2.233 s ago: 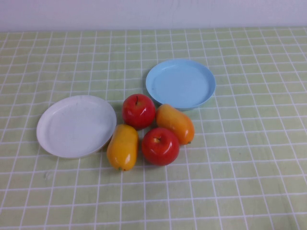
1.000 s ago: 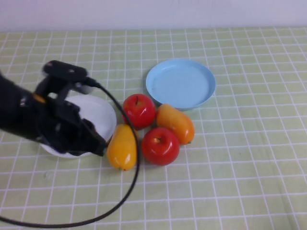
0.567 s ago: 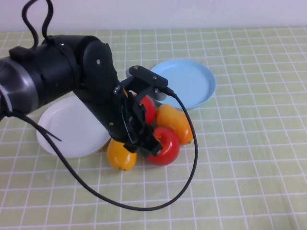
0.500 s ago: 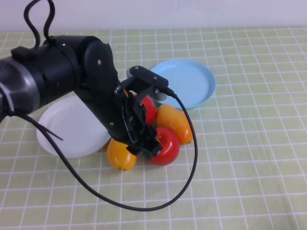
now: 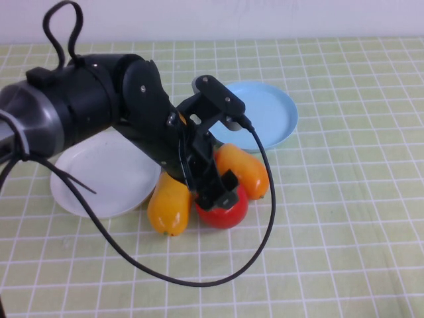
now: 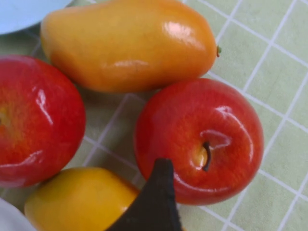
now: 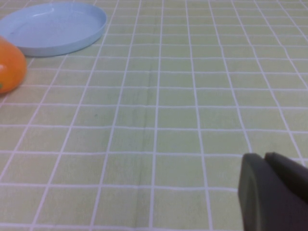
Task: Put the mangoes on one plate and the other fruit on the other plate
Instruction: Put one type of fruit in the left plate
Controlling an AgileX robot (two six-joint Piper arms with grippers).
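My left gripper has one finger at the gap [image 6: 136, 179] beside the near red apple [image 5: 225, 214], so I should keep going down until the two fingers are on either side of the apple, then close them.
My left gripper [image 5: 224, 191] hangs open right over the near red apple [image 5: 224, 213], touching or almost touching it. In the left wrist view one dark finger [image 6: 155, 202] sits between this apple [image 6: 199, 139] and the left mango [image 6: 77, 202]. The other finger is out of frame. The left mango [image 5: 169, 205] lies beside the white plate [image 5: 93, 179]. The right mango [image 5: 246, 169] lies just in front of the light blue plate [image 5: 268, 112]. The far apple [image 6: 33, 120] is hidden under the arm in the high view. Both plates hold nothing. My right gripper [image 7: 274, 192] is shut, low over bare cloth.
A green checked cloth [image 5: 344, 232] covers the table. The left arm's black cable [image 5: 199, 281] loops over the cloth in front of the fruit. The right wrist view catches the blue plate [image 7: 53, 26] and one end of a mango [image 7: 9, 67].
The left arm came in from the left over the white plate and stretched across the fruit. In the last half second its gripper shifted right onto the near apple.
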